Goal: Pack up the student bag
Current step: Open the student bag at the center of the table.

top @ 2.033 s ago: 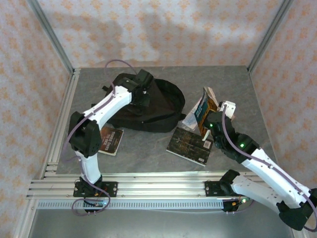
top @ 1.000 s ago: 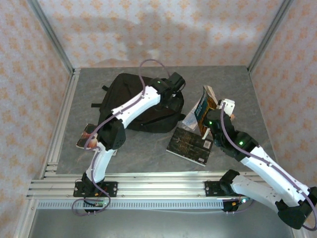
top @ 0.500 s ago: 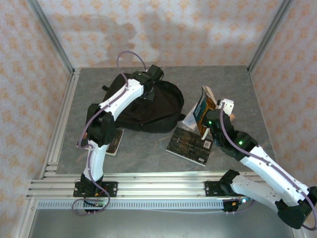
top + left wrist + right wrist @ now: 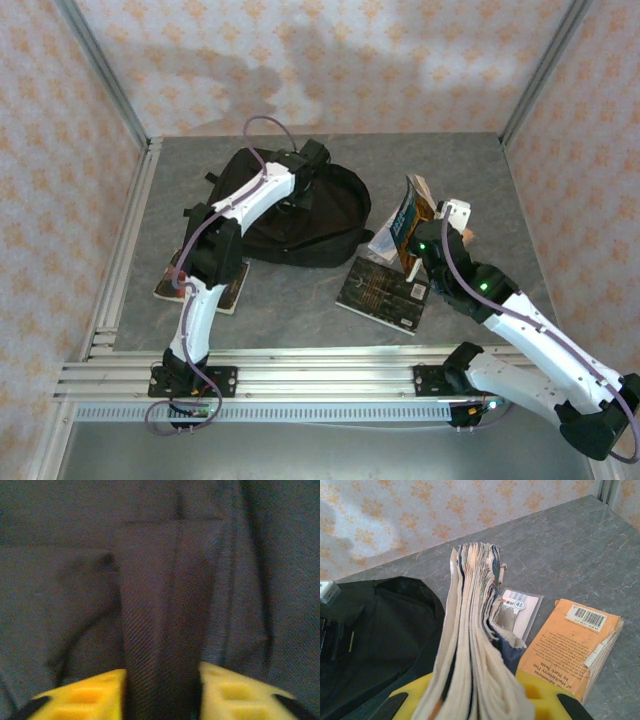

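The bag's opening (image 4: 345, 207) is lying flat and the book is pointing past it, so my left gripper should raise the bag's top flap (image 4: 167, 600) while my right gripper turns the book in.
The student bag (image 4: 305, 215), a large black fabric backpack, lies on the far left half of the table. My left gripper (image 4: 314, 156) is down on the bag's far top edge. In the left wrist view its yellow fingers (image 4: 85, 697) are shut on a black woven strap (image 4: 160, 615) of the bag. My right gripper (image 4: 418, 247) holds a thick worn book (image 4: 408, 222) upright, just right of the bag. In the right wrist view the book's pages (image 4: 472, 640) fill the gap between the yellow fingers (image 4: 542, 695), with the bag (image 4: 375, 630) to the left.
A dark book (image 4: 384, 293) lies flat in front of the right gripper. Another dark book (image 4: 205, 281) lies at the left under the left arm. An orange paperback (image 4: 570, 640) and a white packet (image 4: 520, 611) lie beyond the held book. Metal rails border the table's near and left edges.
The left gripper swung right across the bag's top, then came back left to the far top edge. Its elbow shifted right. The right arm and its book barely moved.
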You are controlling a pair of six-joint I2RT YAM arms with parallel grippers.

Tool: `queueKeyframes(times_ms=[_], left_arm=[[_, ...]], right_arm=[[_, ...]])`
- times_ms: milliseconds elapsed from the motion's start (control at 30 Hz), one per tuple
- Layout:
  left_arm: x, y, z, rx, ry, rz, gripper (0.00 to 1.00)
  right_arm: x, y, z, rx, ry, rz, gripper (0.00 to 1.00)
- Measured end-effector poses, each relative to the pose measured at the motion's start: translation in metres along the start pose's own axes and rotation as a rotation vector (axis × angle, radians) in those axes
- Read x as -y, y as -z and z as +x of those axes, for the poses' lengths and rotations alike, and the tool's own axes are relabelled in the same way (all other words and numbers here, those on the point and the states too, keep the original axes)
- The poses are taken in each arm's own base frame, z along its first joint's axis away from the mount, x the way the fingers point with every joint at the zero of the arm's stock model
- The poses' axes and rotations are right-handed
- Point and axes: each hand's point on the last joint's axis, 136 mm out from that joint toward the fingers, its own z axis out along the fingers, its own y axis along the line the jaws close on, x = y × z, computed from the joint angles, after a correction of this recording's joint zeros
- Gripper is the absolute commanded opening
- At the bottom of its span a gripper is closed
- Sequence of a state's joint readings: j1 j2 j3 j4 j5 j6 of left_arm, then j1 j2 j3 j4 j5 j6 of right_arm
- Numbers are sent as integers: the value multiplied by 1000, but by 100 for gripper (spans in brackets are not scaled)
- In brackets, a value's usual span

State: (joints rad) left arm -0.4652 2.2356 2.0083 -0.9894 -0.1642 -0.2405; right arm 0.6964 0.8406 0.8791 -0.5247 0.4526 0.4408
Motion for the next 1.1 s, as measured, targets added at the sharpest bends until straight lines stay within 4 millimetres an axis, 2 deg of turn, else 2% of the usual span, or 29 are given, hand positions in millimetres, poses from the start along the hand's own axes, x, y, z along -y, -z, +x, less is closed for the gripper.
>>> queueKeyframes(times_ms=[33,67,267,400,567,700,933,1100], left_arm=[[0,0,0,-1,-1,2,4],[-1,-1,0,0,-1,3,0],[-5,6,-5,6,26,49,0],[-16,39,-18,58,80,134,0],[-46,88,-29,143,202,263,0],[-62,111,-30,176,278,358,0],[-47,115,-26,160,290,497,0],[-36,119,-26,150,279,571,0]], right_arm=[[0,0,0,0,0,0,0],[0,0,0,0,1,0,0],[-11,-2,-11,1,8,-9,0],[-27,-2,-25,6,11,-33,0],[-45,-8,-43,8,1,-66,0],[-52,-24,-49,-16,-37,-79,0],[-45,-60,-42,-127,-205,-112,0],[-50,-63,-42,-154,-270,-147,0]])
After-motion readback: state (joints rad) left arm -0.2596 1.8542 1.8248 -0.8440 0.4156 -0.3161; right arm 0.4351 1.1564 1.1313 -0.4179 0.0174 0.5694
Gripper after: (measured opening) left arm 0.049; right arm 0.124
